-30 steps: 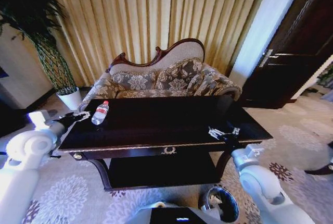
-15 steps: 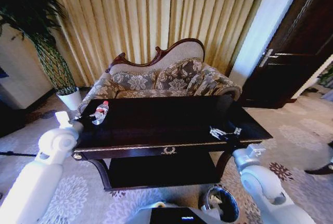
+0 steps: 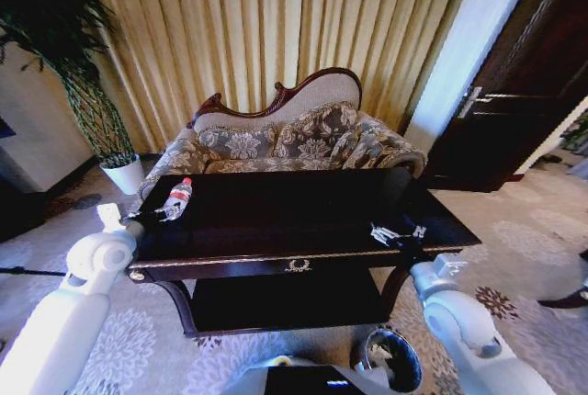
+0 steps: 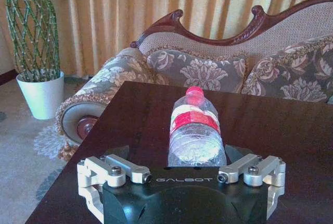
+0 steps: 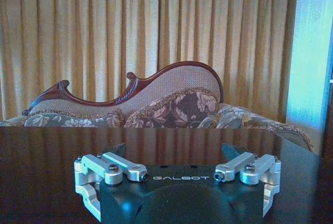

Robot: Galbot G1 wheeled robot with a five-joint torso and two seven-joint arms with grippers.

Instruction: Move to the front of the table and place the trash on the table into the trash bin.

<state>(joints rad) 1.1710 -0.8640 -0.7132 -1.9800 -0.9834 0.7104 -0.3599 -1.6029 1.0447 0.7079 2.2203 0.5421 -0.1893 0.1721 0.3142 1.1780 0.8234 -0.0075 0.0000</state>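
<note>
The spread fingers are on both sides of the bottle's base with the red cap pointing away (image 3: pixel 187 180), so the clear plastic bottle (image 3: pixel 177 198) will point straight out when I lift it.
The trash I can see is a clear plastic bottle (image 3: pixel 176 198) with a red cap, lying on its side near the far left corner of the dark glossy table (image 3: pixel 303 216). My left gripper (image 3: pixel 154 215) is open at the bottle's base. In the left wrist view the bottle (image 4: pixel 195 130) lies with its bottom end between the spread fingers (image 4: pixel 118 152) of the left gripper (image 4: pixel 179 155). My right gripper (image 3: pixel 397 233) hovers open over the table's front right part, and the right gripper (image 5: pixel 174 151) has nothing between its fingers. The trash bin (image 3: pixel 392 360) stands on the floor at the front right, with something pale inside.
A carved floral sofa (image 3: pixel 285 142) stands right behind the table against gold curtains. A white plant pot (image 3: pixel 124 173) sits on the floor at the far left, and a dark door (image 3: pixel 524 92) is at the right. Patterned carpet surrounds the table.
My left arm has swung rightward toward the table, bringing its gripper in to the bottle's base. The bottle and the right gripper have hardly moved.
</note>
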